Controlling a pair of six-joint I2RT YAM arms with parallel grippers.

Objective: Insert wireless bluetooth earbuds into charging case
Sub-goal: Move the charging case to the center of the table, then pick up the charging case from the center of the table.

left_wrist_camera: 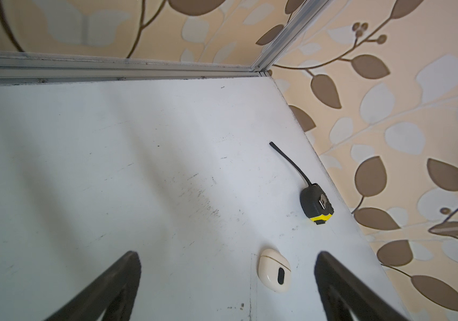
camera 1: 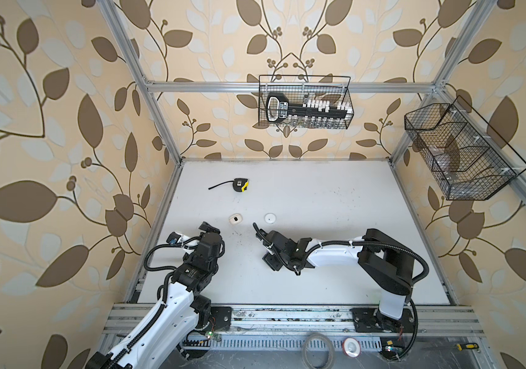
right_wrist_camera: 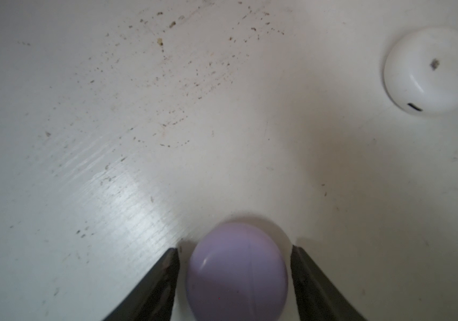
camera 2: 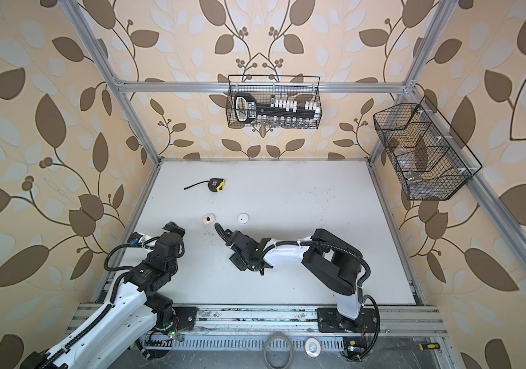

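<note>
I should lift the closed lilac case (right_wrist_camera: 237, 273), flat within my right fingers, and pass it to my left gripper before inserting the earbuds.
No earbuds show in any view. Three closed charging cases lie on the white table. A cream case (camera 1: 235, 219) (camera 2: 208, 219) (left_wrist_camera: 274, 273) lies just ahead of my left gripper (left_wrist_camera: 227, 255), nearer one finger; that gripper stands wide open and empty. Right of it lies a round white case (camera 1: 270, 218) (camera 2: 242, 218) (right_wrist_camera: 430, 69). A lilac case (right_wrist_camera: 237, 275) sits on the table between the fingers of my right gripper (right_wrist_camera: 234, 248). The jaws flank it with a thin gap on each side. In both top views the arm hides the lilac case.
A black and yellow tape measure (camera 1: 241, 185) (left_wrist_camera: 316, 207) lies at the back left with its wrist strap stretched out. Two wire baskets (camera 1: 304, 102) (camera 1: 459, 150) hang on the back and right walls. Aluminium frame rails edge the table.
</note>
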